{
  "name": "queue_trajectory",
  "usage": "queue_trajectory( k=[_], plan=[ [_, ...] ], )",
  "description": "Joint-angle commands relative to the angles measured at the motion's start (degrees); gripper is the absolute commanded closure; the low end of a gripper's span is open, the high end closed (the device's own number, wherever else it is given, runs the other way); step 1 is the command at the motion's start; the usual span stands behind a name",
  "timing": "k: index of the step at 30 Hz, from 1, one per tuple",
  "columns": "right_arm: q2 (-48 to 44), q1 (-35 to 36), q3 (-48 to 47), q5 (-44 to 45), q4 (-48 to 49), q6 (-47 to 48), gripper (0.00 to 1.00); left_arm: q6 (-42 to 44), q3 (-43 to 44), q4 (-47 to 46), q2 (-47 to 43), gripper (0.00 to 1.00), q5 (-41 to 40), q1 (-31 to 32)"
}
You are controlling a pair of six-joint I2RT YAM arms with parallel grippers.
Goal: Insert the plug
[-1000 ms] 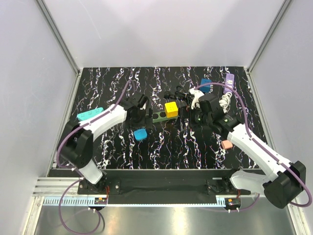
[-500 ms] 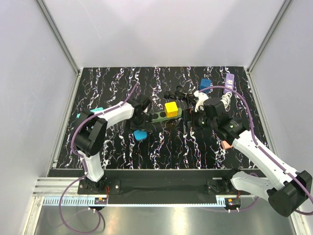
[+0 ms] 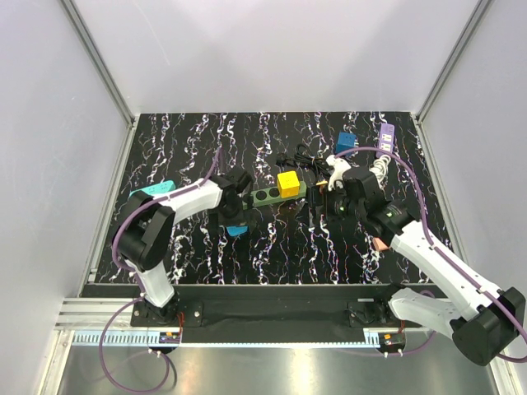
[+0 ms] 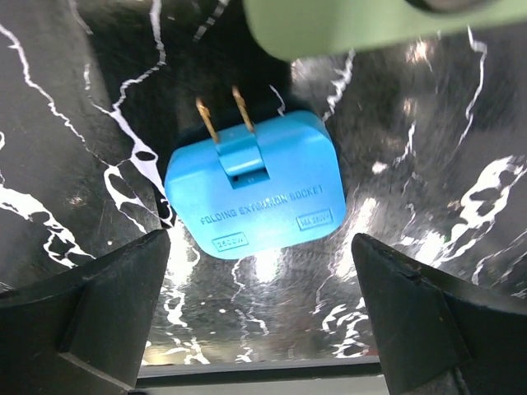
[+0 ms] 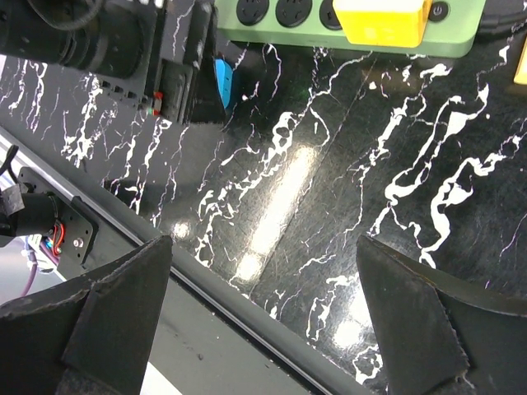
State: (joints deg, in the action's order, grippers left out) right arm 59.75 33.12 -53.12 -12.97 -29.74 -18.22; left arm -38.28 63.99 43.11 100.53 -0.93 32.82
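Note:
The blue adapter is lying flat with its prongs level (image 4: 224,115), while the green strip's sockets point up. My left gripper should therefore pass the adapter (image 3: 237,230) to my right gripper.
A blue folding plug adapter (image 4: 255,185) lies flat on the black marbled table, its two brass prongs pointing at the green power strip (image 4: 346,20). My left gripper (image 4: 262,280) is open and hovers over the adapter, a finger on each side and not touching it. In the top view the adapter (image 3: 237,230) sits just in front of the strip's (image 3: 268,196) left end, under my left gripper (image 3: 233,214). A yellow cube plug (image 3: 288,183) sits in the strip. My right gripper (image 3: 333,202) is open and empty right of the strip, above bare table (image 5: 280,206).
A teal power strip (image 3: 152,191) lies at the left. A black cable (image 3: 300,156), a coiled white cable (image 3: 338,164), a blue adapter (image 3: 346,143) and a purple strip (image 3: 385,136) crowd the back right. A pink block (image 3: 380,243) lies under the right arm.
My left gripper has moved from the strip's left end toward the near side, over the blue adapter. The right arm has shifted slightly right and stays open.

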Motion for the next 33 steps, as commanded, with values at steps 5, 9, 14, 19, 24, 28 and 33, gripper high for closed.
queue_trajectory(
  k=[5, 9, 14, 19, 24, 28, 33],
  plan=[
    [-1.3, 0.5, 2.8, 1.7, 2.1, -3.3, 0.0, -9.1, 3.4, -1.4, -1.1, 0.03, -3.6, -1.7],
    [-2.4, 0.5, 4.1, 1.6, 3.0, -4.3, 0.0, -10.7, 3.0, -1.7, 0.3, 0.08, -3.6, -2.8],
    [-2.7, 0.5, 4.3, 1.4, 3.2, -4.0, 0.0, -10.8, 3.0, -2.9, 3.1, 0.16, -1.5, -2.8],
    [-2.4, 0.5, 5.2, 2.8, 3.9, -5.1, 0.0, -11.3, 1.8, -4.2, 3.4, 0.35, -0.8, -2.8],
    [-1.4, 1.8, 9.4, 4.2, 11.5, -12.1, 0.04, -13.9, 0.8, -7.1, -0.2, 0.88, 6.5, -2.8],
    [-0.9, 5.9, 12.0, 8.7, 21.7, -13.7, 0.12, -23.0, -3.2, -17.2, -8.7, 1.0, 19.1, -2.8],
    [1.4, 7.0, 12.4, 8.1, 33.3, -12.7, 0.39, -34.5, -5.9, -27.8, -14.1, 1.0, 28.1, -2.8]
  ],
)
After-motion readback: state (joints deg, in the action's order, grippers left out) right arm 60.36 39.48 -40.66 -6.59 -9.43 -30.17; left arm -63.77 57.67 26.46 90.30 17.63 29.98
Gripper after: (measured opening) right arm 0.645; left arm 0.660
